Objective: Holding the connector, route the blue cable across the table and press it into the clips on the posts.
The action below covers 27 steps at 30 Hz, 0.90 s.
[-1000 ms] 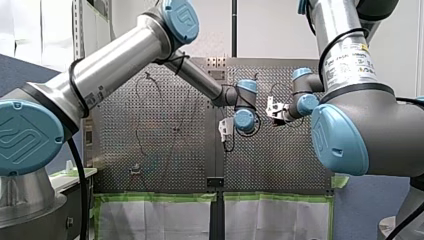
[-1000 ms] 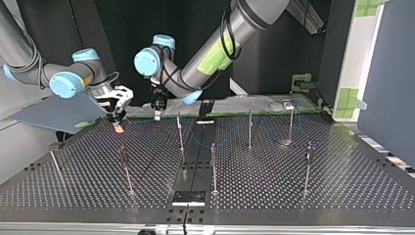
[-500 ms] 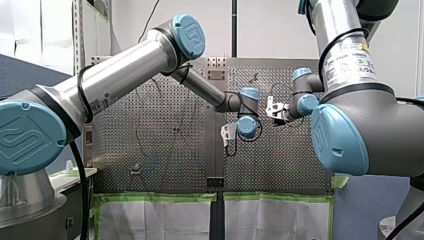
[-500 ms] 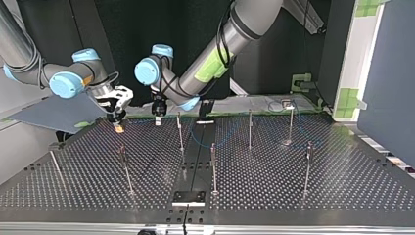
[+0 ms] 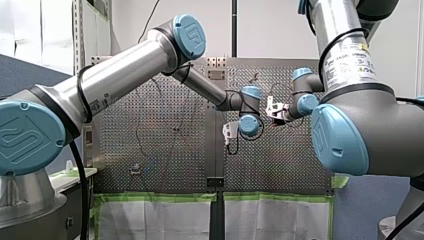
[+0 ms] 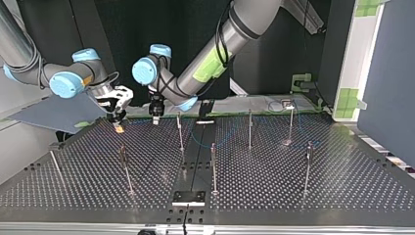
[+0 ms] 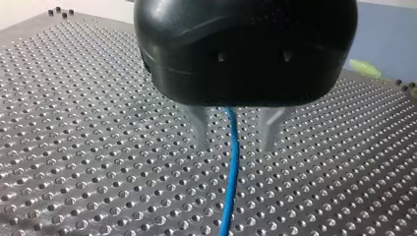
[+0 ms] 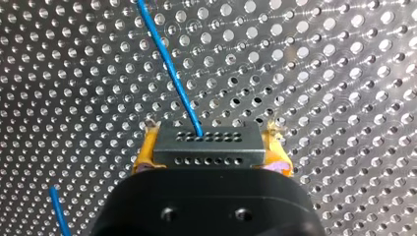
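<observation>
The blue cable (image 8: 169, 66) will stay plugged in when the robot carries it along, because it stands straight out of a hole in the grey connector (image 8: 200, 135).
In the right wrist view the grey connector (image 8: 206, 145), a block with rows of small holes, sits between yellow pads (image 8: 146, 147); my right gripper (image 8: 210, 143) is shut on it. The blue cable (image 8: 172, 78) leaves the connector and runs out over the perforated plate. In the left wrist view the same blue cable (image 7: 231, 167) passes between the metal fingers (image 7: 199, 130) of my left gripper (image 7: 234, 140), which stands open around it just above the plate. In the top view my left gripper (image 6: 155, 115) hangs close beside my right gripper (image 6: 117, 122) at the far edge.
Several thin upright posts stand on the perforated table (image 6: 293, 196), among them one (image 6: 180, 132) near my left gripper, one (image 6: 250, 129) further right and one (image 6: 213, 169) in the middle. A small black plate (image 6: 188, 198) lies at the near edge.
My left arm has shifted a little towards my right gripper and come slightly lower. The right arm and connector have not moved.
</observation>
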Motion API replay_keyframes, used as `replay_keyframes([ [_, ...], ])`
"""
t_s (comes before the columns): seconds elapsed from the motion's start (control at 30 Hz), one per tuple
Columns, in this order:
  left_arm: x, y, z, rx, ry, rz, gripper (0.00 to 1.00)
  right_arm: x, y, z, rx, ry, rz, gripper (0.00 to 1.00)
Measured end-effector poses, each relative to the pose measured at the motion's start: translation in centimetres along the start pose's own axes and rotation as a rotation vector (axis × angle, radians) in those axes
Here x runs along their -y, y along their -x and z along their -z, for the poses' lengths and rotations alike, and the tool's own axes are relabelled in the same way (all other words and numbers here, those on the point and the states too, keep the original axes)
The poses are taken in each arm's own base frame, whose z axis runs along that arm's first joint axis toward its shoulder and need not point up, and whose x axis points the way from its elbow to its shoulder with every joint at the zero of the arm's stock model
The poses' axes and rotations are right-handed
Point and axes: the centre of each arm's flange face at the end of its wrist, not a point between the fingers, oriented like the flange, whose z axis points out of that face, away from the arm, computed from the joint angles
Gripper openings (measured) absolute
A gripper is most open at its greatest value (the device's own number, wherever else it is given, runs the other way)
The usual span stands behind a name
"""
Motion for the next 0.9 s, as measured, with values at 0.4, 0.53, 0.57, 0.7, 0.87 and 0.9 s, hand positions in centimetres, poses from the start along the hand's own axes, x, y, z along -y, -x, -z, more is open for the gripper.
replay_keyframes([
  [0.4,0.2,0.6,0.0,0.003,-0.004,0.001,0.0,0.2,-0.3,0.1,-0.006,-0.003,0.0,0.0],
  [0.53,0.8,2.0,0.2,0.02,-0.009,0.012,0.0,0.4,-1.1,0.2,-0.019,-0.005,-0.016,0.0],
  [0.57,0.9,2.6,0.3,0.027,-0.011,0.016,0.0,0.4,-1.3,0.2,-0.024,-0.005,-0.021,0.0],
  [0.7,1.2,4.9,0.8,0.05,-0.006,0.034,0.0,0.5,-3.7,0.4,-0.065,-0.007,-0.021,0.0],
  [0.87,1.2,7.9,1.7,0.069,0.024,0.044,0.0,1.0,-6.9,1.0,-0.123,-0.014,-0.014,0.0],
  [0.9,1.2,8.4,1.9,0.073,0.03,0.045,0.0,1.1,-7.7,1.3,-0.136,-0.016,-0.017,0.0],
])
